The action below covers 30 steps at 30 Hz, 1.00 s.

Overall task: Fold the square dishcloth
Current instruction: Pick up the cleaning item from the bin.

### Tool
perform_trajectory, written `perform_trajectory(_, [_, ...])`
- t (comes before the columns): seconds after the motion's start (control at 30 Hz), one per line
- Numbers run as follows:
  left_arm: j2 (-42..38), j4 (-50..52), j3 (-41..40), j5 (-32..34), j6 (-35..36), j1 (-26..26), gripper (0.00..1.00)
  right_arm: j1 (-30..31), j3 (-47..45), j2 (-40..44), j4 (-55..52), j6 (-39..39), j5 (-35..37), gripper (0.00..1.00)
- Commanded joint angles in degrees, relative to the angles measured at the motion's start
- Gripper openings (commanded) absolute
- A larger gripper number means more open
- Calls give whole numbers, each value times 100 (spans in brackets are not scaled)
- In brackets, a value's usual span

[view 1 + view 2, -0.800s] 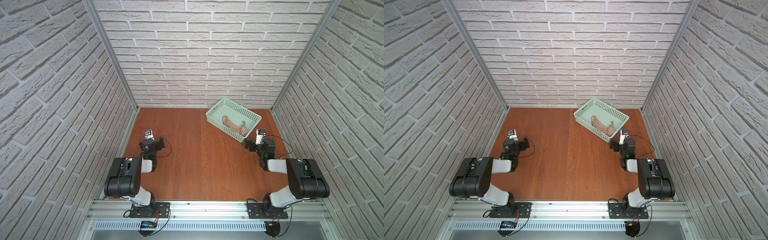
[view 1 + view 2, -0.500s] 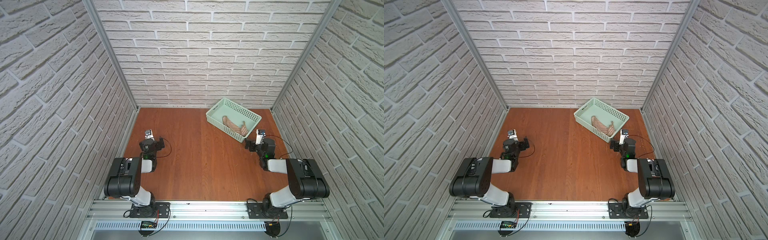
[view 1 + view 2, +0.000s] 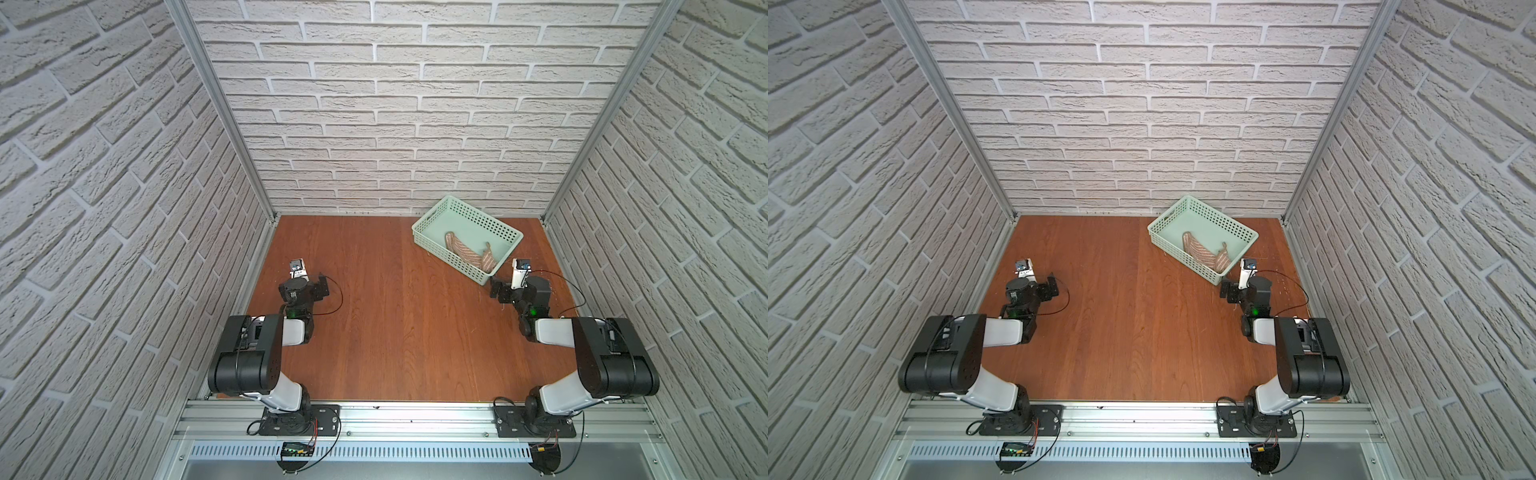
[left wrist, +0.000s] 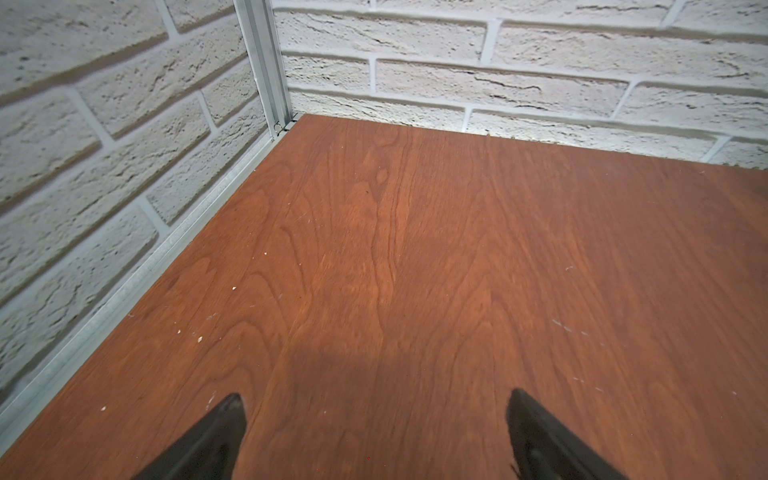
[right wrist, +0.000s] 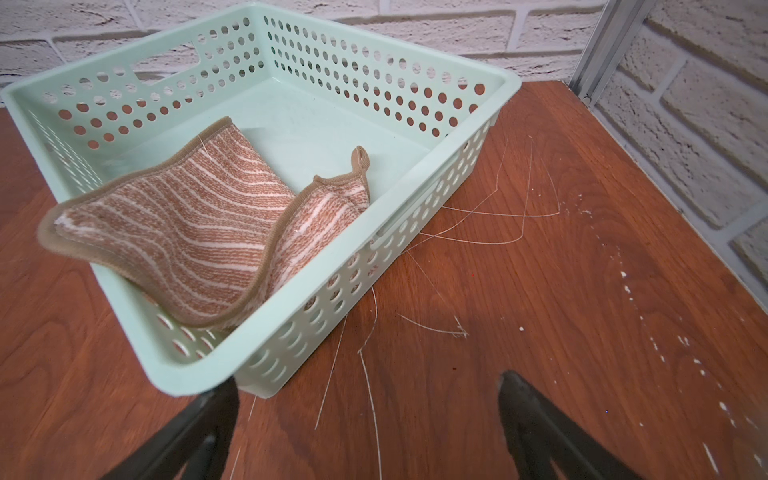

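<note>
The basket's near corner [image 3: 481, 277] is between my low right gripper and the dishcloth. Next, I go up over the basket's rim and grab the dishcloth's edge [image 3: 463, 255] from above.
The square dishcloth [image 3: 469, 251] [image 3: 1205, 250], tan-brown with thin cream stripes, lies crumpled in a mint-green perforated basket [image 3: 486, 216] [image 3: 1221, 217] at the back right of the table. In the right wrist view the dishcloth [image 5: 199, 232] slumps against the basket's [image 5: 332, 70] near wall, one corner sticking up. My right gripper [image 3: 496, 289] [image 3: 1227, 291] [image 5: 368, 380] is open and empty, low over the table just in front of the basket's near corner. My left gripper [image 3: 321, 286] [image 3: 1052, 286] [image 4: 374, 399] is open and empty over bare wood at the left, far from the cloth.
Loose pale threads [image 5: 478, 216] and white specks lie on the wooden table [image 3: 395, 324] beside the basket. White brick walls with metal corner posts [image 4: 266, 62] close off the back and both sides. Both arm bases sit on the front rail.
</note>
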State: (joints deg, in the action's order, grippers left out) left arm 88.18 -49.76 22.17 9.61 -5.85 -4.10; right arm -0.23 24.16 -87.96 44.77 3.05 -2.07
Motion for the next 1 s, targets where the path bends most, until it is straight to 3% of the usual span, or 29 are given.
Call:
perform_trajectory(0.0, [42, -140, -55, 32, 40, -26, 98, 41, 148, 131, -158, 100, 300, 99])
perform_trajectory(0.2, [-55, 104, 33, 69, 1, -35, 98, 40, 1050, 464, -2177, 58, 600, 99])
perform_trajectory(0.43, [-567, 2462, 1075, 139, -111, -41, 98, 35, 1156, 1288, -2882, 271, 1008, 99])
perform_trajectory(0.63, [-1340, 2583, 903, 136, -130, 39, 98, 41, 1617, 1964, -4109, 791, 1044, 99])
perform_trajectory(0.8, [-2068, 3966, 1448, 378, -404, 111, 98, 45, 2821, 1579, -5786, 1243, 768, 99])
perform_trajectory(0.97, [-2346, 5360, 2042, 831, -823, 143, 98, 110, 3689, 999, -6599, 1548, 431, 99])
